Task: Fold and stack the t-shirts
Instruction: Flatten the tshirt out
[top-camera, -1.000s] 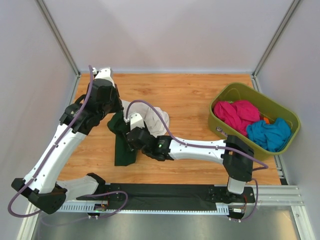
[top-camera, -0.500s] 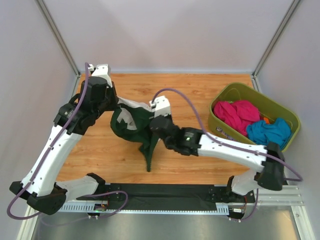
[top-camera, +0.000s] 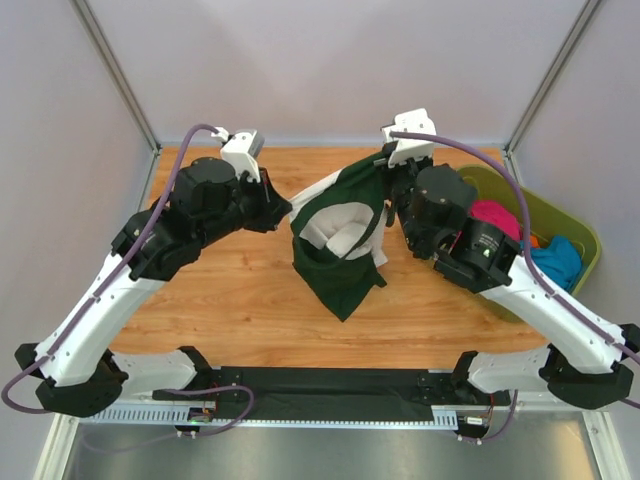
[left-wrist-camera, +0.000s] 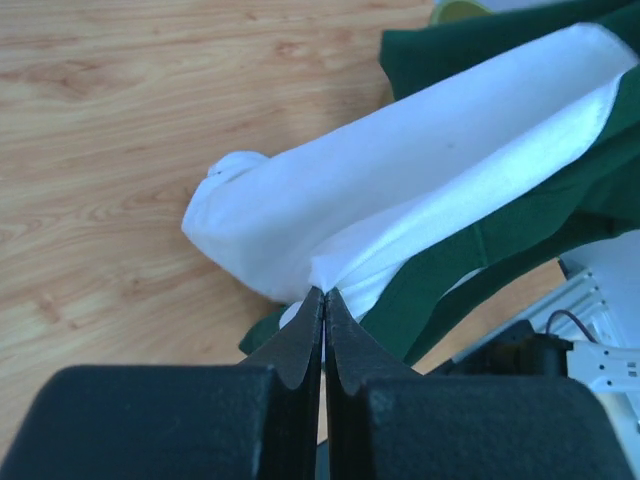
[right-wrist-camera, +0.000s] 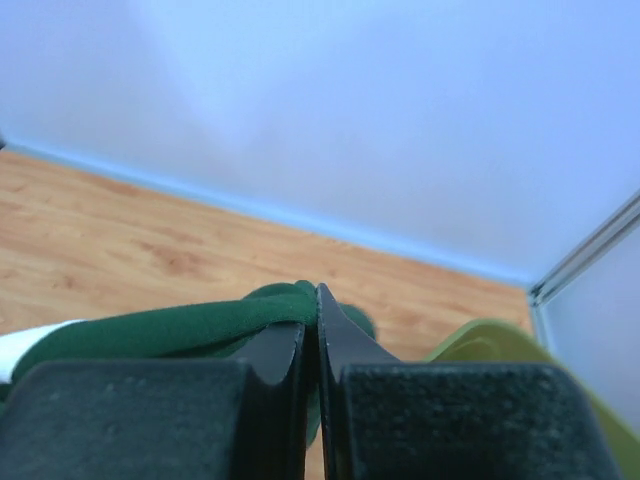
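The white and dark green t-shirt is bunched up. I should put it down, and my left gripper should pull the green upper end aside.
A white and dark green t-shirt hangs in the air, stretched between my two grippers above the middle of the wooden table. Some of its white cloth is bunched up inside a loop of its green cloth. My left gripper is shut on the shirt's left end. In the left wrist view its jaws pinch white cloth right at the green edge. My right gripper is shut on the shirt's upper right end. In the right wrist view a bunched green fold is clamped between the fingers.
An olive-green bin stands at the right edge of the table with a pink shirt and a blue shirt in it; its rim shows in the right wrist view. White walls enclose the table.
Both arms have risen and moved apart. The right gripper swung from the table's middle to the back right, lifting the white and green shirt off the table and spreading it, with some of its white cloth still bunched inside.
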